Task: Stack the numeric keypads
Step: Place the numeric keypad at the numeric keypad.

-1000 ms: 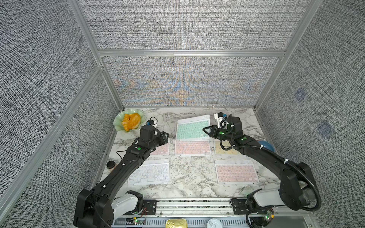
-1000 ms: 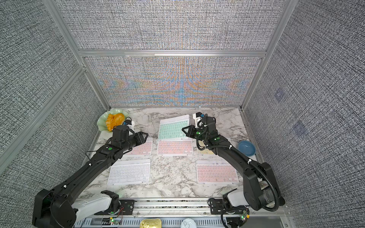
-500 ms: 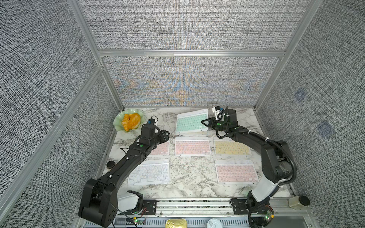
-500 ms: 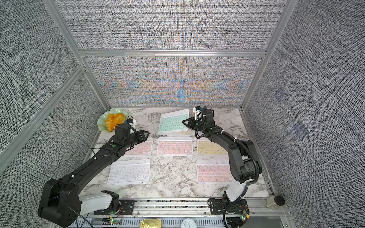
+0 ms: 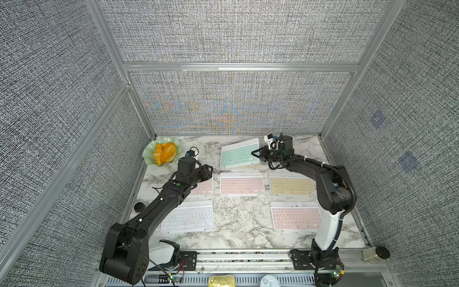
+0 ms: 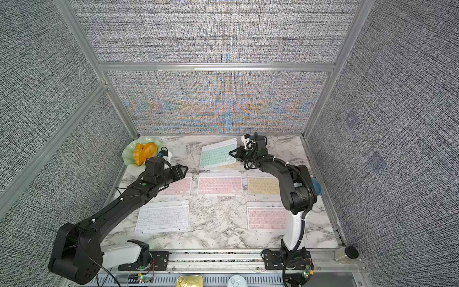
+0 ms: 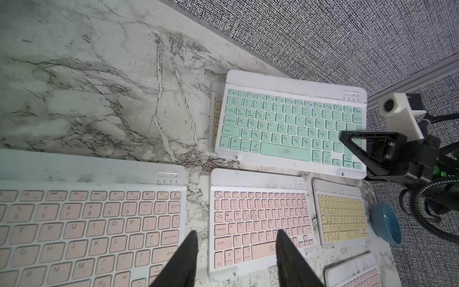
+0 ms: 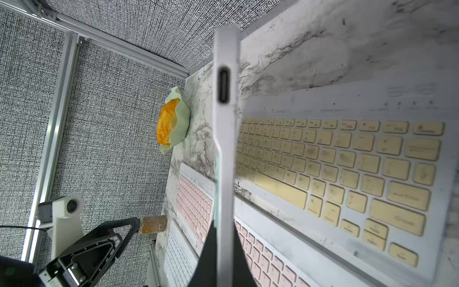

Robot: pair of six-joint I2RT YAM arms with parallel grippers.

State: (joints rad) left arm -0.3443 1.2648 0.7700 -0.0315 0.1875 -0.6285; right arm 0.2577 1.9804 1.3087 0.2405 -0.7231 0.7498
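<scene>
The mint green keypad is keys-up over the pale yellow keypad. My right gripper keeps lowering the mint green keypad's raised end and lets go there.
My right gripper is shut on the right edge of the mint green keypad, which is tilted over a pale yellow keypad at the back of the table. The right wrist view shows the mint keypad edge-on between the jaws. My left gripper is open and empty above the gap between two pink keypads. Lying flat are another yellow keypad, a pink keypad and a white keypad.
A green dish holding an orange thing sits at the back left corner. A blue bowl lies by the right edge, behind my right arm. A black cap is at the left edge, a jar on the front rail.
My right gripper has carried the mint keypad away from over the middle pink keypad toward the back wall, over the rear yellow keypad. My left gripper has barely shifted.
</scene>
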